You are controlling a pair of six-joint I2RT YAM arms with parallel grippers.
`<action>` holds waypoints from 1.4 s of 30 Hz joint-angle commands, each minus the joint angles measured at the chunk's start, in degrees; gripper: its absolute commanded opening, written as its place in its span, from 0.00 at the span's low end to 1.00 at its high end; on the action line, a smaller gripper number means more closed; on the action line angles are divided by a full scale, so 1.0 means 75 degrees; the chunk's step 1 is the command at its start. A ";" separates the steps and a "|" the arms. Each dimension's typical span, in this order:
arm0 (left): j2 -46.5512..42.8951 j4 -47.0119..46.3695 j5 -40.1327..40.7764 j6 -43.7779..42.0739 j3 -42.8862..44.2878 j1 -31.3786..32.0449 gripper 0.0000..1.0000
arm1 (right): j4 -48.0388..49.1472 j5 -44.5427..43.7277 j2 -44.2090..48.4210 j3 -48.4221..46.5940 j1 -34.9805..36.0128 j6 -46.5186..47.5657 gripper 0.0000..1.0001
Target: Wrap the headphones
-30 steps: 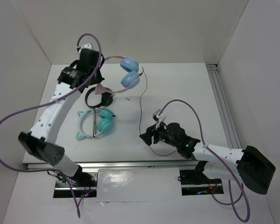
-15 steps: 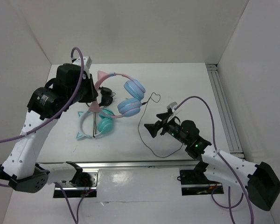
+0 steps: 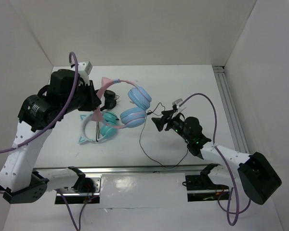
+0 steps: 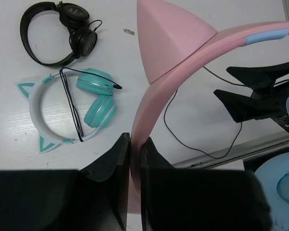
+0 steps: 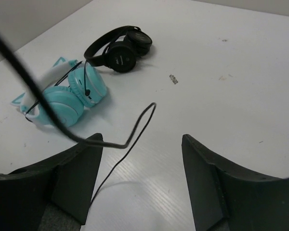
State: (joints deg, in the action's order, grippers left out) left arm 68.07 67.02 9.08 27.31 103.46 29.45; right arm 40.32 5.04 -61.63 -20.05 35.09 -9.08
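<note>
My right gripper's fingers are open with the cable's bend [image 3: 161,103] ahead of them, so next I reach in toward the light blue cups [image 3: 135,117] before I close on the cable.
The headphones have a pink cat-ear headband [image 3: 116,81] and two light blue cups [image 3: 133,117]. They hang in the air above the table. My left gripper [image 3: 97,102] is shut on the headband; in the left wrist view the pink band [image 4: 183,57] runs up from between the closed jaws [image 4: 135,140]. The thin black cable [image 3: 140,139] trails from the cups and loops on the table toward the front rail. My right gripper [image 3: 155,122] is open and raised, right of the cups. In the right wrist view the cable [image 5: 135,129] crosses just ahead of its left fingertip [image 5: 89,144], not gripped.
A teal-cupped pair with a whitish headband [image 3: 105,127] lies below the held pair and shows in the right wrist view [image 5: 67,96]. A small black pair [image 3: 108,100] lies behind it. A metal rail [image 3: 229,110] runs along the table's right side. White walls close in the table.
My left arm swung the pink headphones from the back of the table forward, turning them. My right gripper rose and moved up toward the cups; the cable was dragged along.
</note>
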 commanded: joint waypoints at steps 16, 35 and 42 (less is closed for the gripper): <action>-0.0135 -0.0686 -0.0636 0.0507 0.0280 0.0104 0.00 | 0.3083 0.1578 -0.2236 -0.0936 -0.0612 -0.0710 0.53; 0.0006 -0.0991 -0.0450 0.0507 -0.0119 0.0104 0.00 | 0.4703 0.1860 -0.3221 -0.0900 -0.0612 -0.1555 0.21; 0.0076 -0.0921 -0.0309 0.0577 0.0139 0.0104 0.00 | 0.4703 0.1789 -0.3209 -0.0503 -0.0612 -0.1555 0.47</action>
State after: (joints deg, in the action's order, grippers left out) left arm 68.62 65.17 7.01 28.93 101.89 29.95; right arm 70.57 18.46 -86.19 -24.93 30.85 -21.17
